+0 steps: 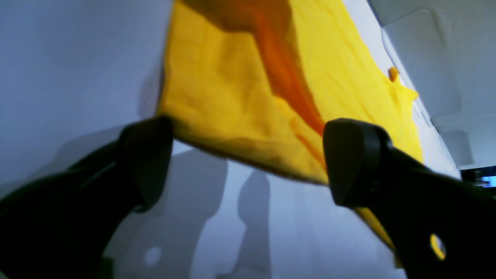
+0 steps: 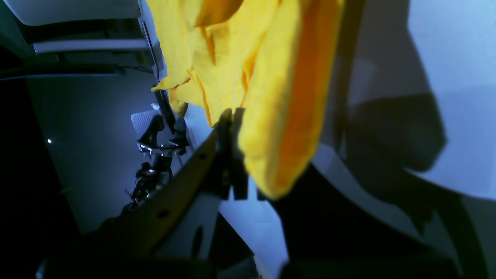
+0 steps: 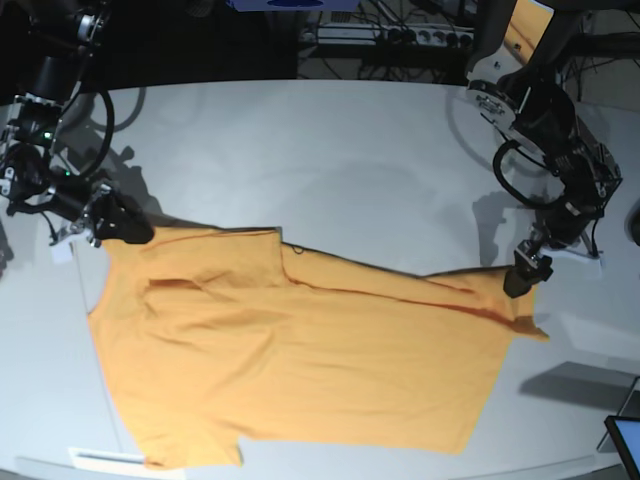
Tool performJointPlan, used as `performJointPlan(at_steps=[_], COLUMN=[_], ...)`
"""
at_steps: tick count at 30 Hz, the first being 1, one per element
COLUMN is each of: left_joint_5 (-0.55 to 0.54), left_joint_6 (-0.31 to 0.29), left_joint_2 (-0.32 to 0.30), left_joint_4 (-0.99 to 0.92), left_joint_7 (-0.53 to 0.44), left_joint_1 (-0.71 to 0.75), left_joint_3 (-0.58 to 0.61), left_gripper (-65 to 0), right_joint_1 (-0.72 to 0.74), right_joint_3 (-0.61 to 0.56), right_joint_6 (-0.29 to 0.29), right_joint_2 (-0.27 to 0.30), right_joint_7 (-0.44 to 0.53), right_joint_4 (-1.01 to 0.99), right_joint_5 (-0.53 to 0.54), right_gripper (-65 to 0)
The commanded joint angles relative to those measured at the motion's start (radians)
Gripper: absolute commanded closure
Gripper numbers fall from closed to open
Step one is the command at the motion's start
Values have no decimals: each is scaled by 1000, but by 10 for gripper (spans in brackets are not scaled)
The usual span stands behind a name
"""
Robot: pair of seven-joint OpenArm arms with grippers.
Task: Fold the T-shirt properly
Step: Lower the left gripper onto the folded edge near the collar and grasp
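Note:
The left gripper has its open fingers on either side of the T-shirt's edge (image 1: 251, 151), so it should keep going over the T-shirt's free corner (image 3: 500, 285) and close there.
The orange-yellow T-shirt (image 3: 300, 370) lies spread on the white table (image 3: 330, 150), with a fold ridge running across its upper part. At the shirt's far left corner my right gripper (image 3: 135, 232) is shut on the cloth. In the right wrist view its fingers (image 2: 230, 155) pinch a bunched edge of the T-shirt (image 2: 263, 77). My left gripper (image 3: 522, 275) stands at the shirt's right corner. In the left wrist view the left gripper (image 1: 248, 162) is open, its black fingers wide apart on either side of the T-shirt's (image 1: 232, 100) near edge.
Cables and power strips (image 3: 420, 35) run along the table's back edge. A screen corner (image 3: 625, 440) shows at the front right. A white strip (image 3: 105, 458) lies by the shirt's front left corner. Both arms cast shadows on the table.

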Motion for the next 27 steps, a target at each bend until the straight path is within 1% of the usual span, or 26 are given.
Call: performJointPlan(at_steps=[1, 9, 14, 19, 23, 24, 25, 26, 27], left_joint_5=[56, 56, 56, 56, 56, 56, 56, 58, 58], left_joint_6=[21, 21, 21, 21, 21, 21, 21, 21, 21], left_joint_2=[2, 7, 6, 6, 7, 7, 7, 7, 6], left_joint_4=[-17, -36, -91, -129, -143, -143, -143, -143, -140], left_joint_7=[59, 57, 57, 20, 17, 17, 17, 17, 17], left_joint_1=[-12, -39, -84, -108, -102, -99, -99, -96, -90], left_joint_3=[5, 4, -1, 4, 5, 5, 5, 5, 5], left_gripper=[-596, -596, -596, -596, -574, -537, -467, -380, -262], right_joint_1=[3, 3, 3, 3, 3, 3, 3, 3, 3], right_joint_3=[1, 2, 2, 1, 1, 1, 1, 1, 1], right_joint_6=[0, 0, 0, 0, 0, 0, 0, 0, 0], right_joint_2=[16, 17, 17, 17, 17, 17, 17, 17, 17], right_joint_7=[-3, -3, -3, -3, -3, -3, -3, -3, -3], right_joint_4=[8, 8, 8, 8, 8, 8, 8, 8, 8], right_joint_5=[-6, -6, -6, -6, -6, -6, -6, -6, -6], right_gripper=[-4, -4, -4, -4, -4, -4, -4, -4, -4])
